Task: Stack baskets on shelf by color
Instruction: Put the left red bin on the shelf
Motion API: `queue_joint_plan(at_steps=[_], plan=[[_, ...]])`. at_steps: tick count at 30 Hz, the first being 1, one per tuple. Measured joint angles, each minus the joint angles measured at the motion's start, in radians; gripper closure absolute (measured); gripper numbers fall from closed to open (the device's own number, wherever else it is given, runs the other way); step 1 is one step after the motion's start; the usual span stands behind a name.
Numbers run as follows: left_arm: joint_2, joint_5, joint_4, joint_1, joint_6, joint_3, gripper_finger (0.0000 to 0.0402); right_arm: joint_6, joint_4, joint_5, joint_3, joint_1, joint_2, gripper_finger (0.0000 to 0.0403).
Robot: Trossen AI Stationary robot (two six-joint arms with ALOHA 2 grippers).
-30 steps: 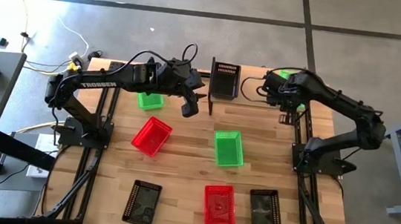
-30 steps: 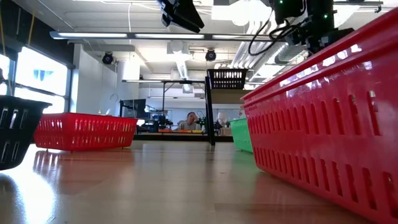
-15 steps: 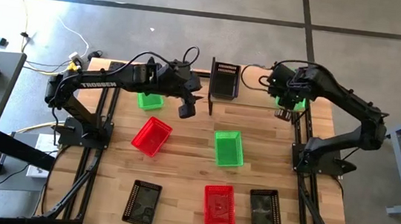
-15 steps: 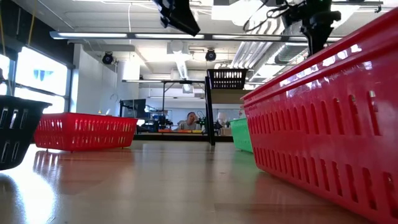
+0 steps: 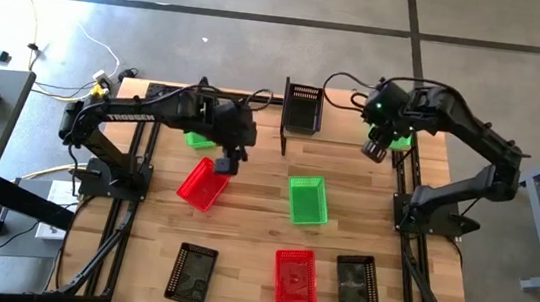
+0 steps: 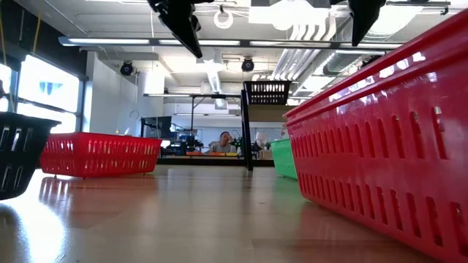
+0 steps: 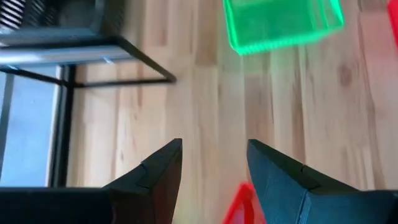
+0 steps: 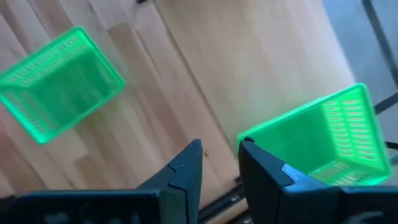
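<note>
The red basket (image 5: pixel 205 185) is standing upright, and its long rim is clear of the green basket. My left gripper keeps going toward that rim (image 5: pixel 191 177) until its fingers are on both sides of it.
My left gripper (image 5: pixel 229 159) hangs open, pointing down over the far corner of a red basket (image 5: pixel 204 182); that corner shows between its fingers (image 7: pixel 242 205). My right gripper (image 5: pixel 379 148) hangs open above the table beside a green basket (image 8: pixel 323 137) at the far right edge. The shelf (image 5: pixel 285 122) stands at the far middle with a black basket (image 5: pixel 304 106) on it. A second green basket (image 5: pixel 308 199) lies mid-table, and a third (image 5: pixel 198 139) lies under the left arm. In the low view both grippers (image 6: pixel 183 29) (image 6: pixel 363 18) hang high, clear of everything.
Along the near edge lie a black basket (image 5: pixel 192 274), a red basket (image 5: pixel 295 277) and another black basket (image 5: pixel 358 283). Bare wood lies between the shelf and the middle green basket. A person sits in the room beyond the table (image 6: pixel 223 142).
My left gripper has swung from beside the shelf toward the table's left and near edge, tipped further down, and now hangs over the red basket. My right gripper has risen and rolled beside the far-right green basket. No basket has moved.
</note>
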Motion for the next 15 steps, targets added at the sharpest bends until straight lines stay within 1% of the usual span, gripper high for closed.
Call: queue_joint_plan(at_steps=[4,9,11,15], plan=[[0.0,0.0,-0.112,-0.022,-0.013,0.0,0.0229,0.077,0.006,0.0,-0.012,0.054,0.0,0.0313],[0.0,-0.002,-0.243,-0.039,-0.119,-0.001,0.0229,0.156,0.01,0.0,-0.017,0.118,0.0,0.0313],[-0.003,-0.003,-0.254,-0.044,-0.163,-0.018,0.0229,0.18,0.01,0.0,-0.017,0.144,0.0,0.0313],[-0.053,-0.003,-0.251,-0.05,-0.243,-0.102,0.0229,0.212,0.01,0.0,-0.017,0.193,0.0,0.0313]])
